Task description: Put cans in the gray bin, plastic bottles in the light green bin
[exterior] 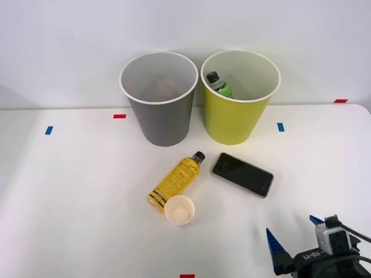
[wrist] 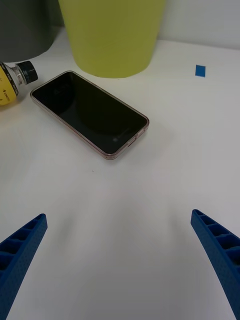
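My gripper will lift the yellow plastic bottle, and the cream paper cup point(exterior: 179, 210) should move a little and stay standing, because the cup sits upright against the bottle's base point(exterior: 157, 201).
The gray bin point(exterior: 162, 121) and the light green bin point(exterior: 235, 119) stand side by side at the back of the table. A clear plastic bottle with a green label point(exterior: 219, 86) leans inside the light green bin. The yellow plastic bottle point(exterior: 177, 180) lies on the table in front of the bins, black cap point(wrist: 23, 74) toward them. Cans are out of view; a faint brownish shape inside the gray bin is unclear. My right gripper point(exterior: 295, 236) hovers open and empty low at the front right, well short of the yellow bottle. In the right wrist view its fingers point(wrist: 219, 252) spread wide.
A black smartphone point(exterior: 242, 174) lies between my gripper and the light green bin point(wrist: 112, 35). A cream paper cup point(exterior: 179, 209) stands upright touching the yellow bottle's base. Red and blue tape marks point(exterior: 280, 127) dot the white table.
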### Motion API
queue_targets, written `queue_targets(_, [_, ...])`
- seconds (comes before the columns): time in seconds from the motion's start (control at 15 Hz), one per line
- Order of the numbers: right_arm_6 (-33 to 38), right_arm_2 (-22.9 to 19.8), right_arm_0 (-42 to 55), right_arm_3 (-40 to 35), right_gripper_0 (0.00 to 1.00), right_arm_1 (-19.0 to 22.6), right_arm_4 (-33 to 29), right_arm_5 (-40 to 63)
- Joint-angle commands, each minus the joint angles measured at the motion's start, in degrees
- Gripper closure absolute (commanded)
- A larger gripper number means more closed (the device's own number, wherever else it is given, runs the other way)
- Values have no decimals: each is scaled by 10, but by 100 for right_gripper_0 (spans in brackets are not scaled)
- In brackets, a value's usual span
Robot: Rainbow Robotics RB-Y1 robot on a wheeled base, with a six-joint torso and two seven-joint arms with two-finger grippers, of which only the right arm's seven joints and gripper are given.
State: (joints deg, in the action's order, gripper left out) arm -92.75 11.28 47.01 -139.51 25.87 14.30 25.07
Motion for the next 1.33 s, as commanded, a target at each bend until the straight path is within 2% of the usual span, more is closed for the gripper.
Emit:
queue_targets(0.07, [165,-33,-93,-105,0,-11,4,293])
queue_targets(0.33, [308,-21,-198,-105,0,-22,13,445])
queue_targets(0.53, [432,9,-285,-105,0,-19,17,539])
queue_targets(0.67, [535,42,-336,-105,0,5,20,577])
queue_targets(0.87, [661,99,-409,-105,0,59,31,576])
queue_targets(1.07, [735,128,-491,-74,0,80,81,576])
queue_targets(1.33, [767,145,-591,22,0,81,156,577])
